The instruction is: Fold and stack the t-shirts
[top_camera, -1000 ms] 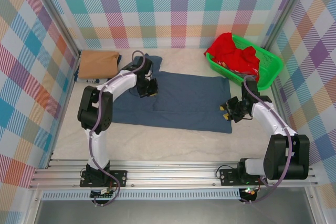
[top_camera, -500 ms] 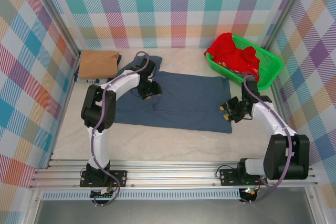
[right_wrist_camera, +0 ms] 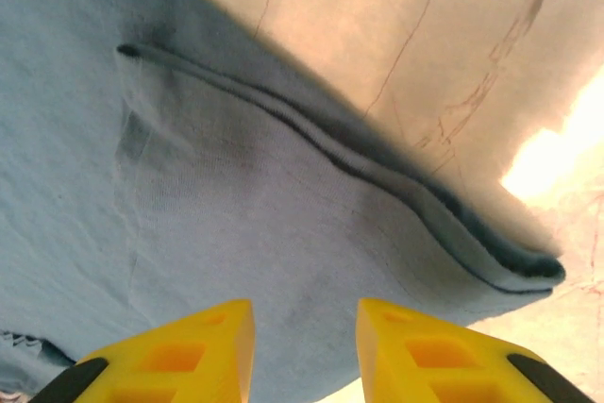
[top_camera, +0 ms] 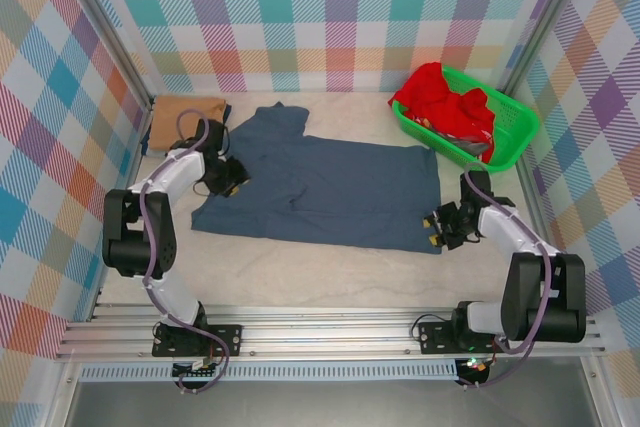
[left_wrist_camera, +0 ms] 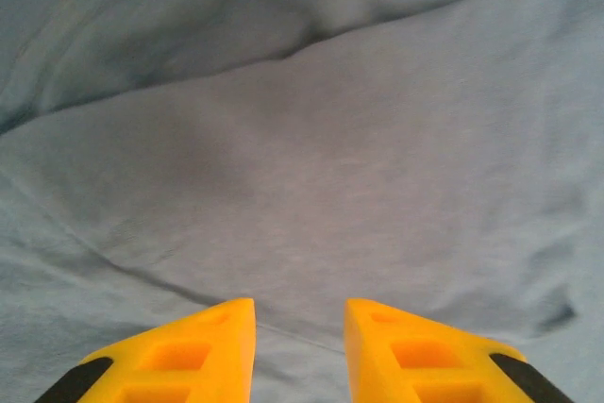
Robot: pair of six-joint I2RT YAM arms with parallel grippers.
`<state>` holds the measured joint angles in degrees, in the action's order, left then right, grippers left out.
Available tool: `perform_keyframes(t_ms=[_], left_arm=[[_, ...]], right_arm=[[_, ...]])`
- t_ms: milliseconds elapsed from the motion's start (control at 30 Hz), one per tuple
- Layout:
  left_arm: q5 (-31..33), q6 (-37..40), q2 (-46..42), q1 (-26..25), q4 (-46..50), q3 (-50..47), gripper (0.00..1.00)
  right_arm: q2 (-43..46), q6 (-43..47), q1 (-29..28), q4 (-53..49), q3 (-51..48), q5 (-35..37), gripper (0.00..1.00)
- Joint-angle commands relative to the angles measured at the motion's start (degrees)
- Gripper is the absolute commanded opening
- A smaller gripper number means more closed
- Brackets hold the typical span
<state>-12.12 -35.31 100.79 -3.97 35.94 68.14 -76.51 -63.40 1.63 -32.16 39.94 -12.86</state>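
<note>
The slate-blue t-shirt is far back from my arm bases. My right gripper should help my left gripper drag the t-shirt's side edges closer before folding.
A slate-blue t-shirt lies spread flat across the middle of the table, one sleeve pointing to the back. My left gripper is over its left edge, jaws open, with smooth blue cloth under them and nothing between. My right gripper hovers at the shirt's near right corner, also open, above the doubled hem. A tan t-shirt lies folded at the back left. A bright red t-shirt is heaped in the basket.
The green mesh basket stands at the back right, close behind my right arm. Checked walls close in the table on three sides. Bare beige tabletop runs between the blue shirt and the arm bases.
My left arm swung from the shirt's middle to its left edge, and the blue shirt still lies as it did. Its jaws went from shut to open. The right gripper shifted slightly nearer.
</note>
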Motion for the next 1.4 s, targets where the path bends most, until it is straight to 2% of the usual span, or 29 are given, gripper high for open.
perform_keyframes(t_ms=[0, 167, 367, 600, 967, 1033, 1133, 1367], left_arm=[[-2.1, 0.8, 0.4, -0.3, -1.4, -1.1, 0.28], [-0.4, 0.8, -1.1, -0.3, -2.6, -4.7, 0.26], [1.8, 2.2, -4.0, 0.4, -2.5, -7.6, 0.24], [2.6, 2.0, -4.6, 2.0, -2.7, -9.5, 0.22], [3.7, 2.6, -4.0, 2.0, -2.3, -9.1, 0.21], [3.7, 2.9, -4.0, 2.0, -2.3, -9.2, 0.21], [3.9, 2.9, -3.9, 2.0, -2.3, -9.2, 0.21], [4.0, 3.1, -3.4, 2.0, -2.2, -9.0, 0.21]], right_arm=[[-1.3, 3.0, -0.2, 1.5, 4.1, 4.6, 0.34], [-7.8, 5.3, -0.2, 1.7, 9.3, 7.6, 0.39], [-14.2, 3.6, -0.8, 2.7, 13.0, 9.0, 0.38], [-19.3, 1.9, -1.5, 1.0, 16.7, 10.7, 0.29], [-20.2, 0.7, -1.9, -4.1, 17.4, 12.7, 0.27], [-18.6, 1.0, -2.0, -4.3, 17.5, 13.7, 0.30], [-18.6, 1.7, -2.1, -3.4, 17.5, 12.9, 0.33], [-21.7, 1.5, -2.7, -1.1, 18.1, 10.5, 0.30]])
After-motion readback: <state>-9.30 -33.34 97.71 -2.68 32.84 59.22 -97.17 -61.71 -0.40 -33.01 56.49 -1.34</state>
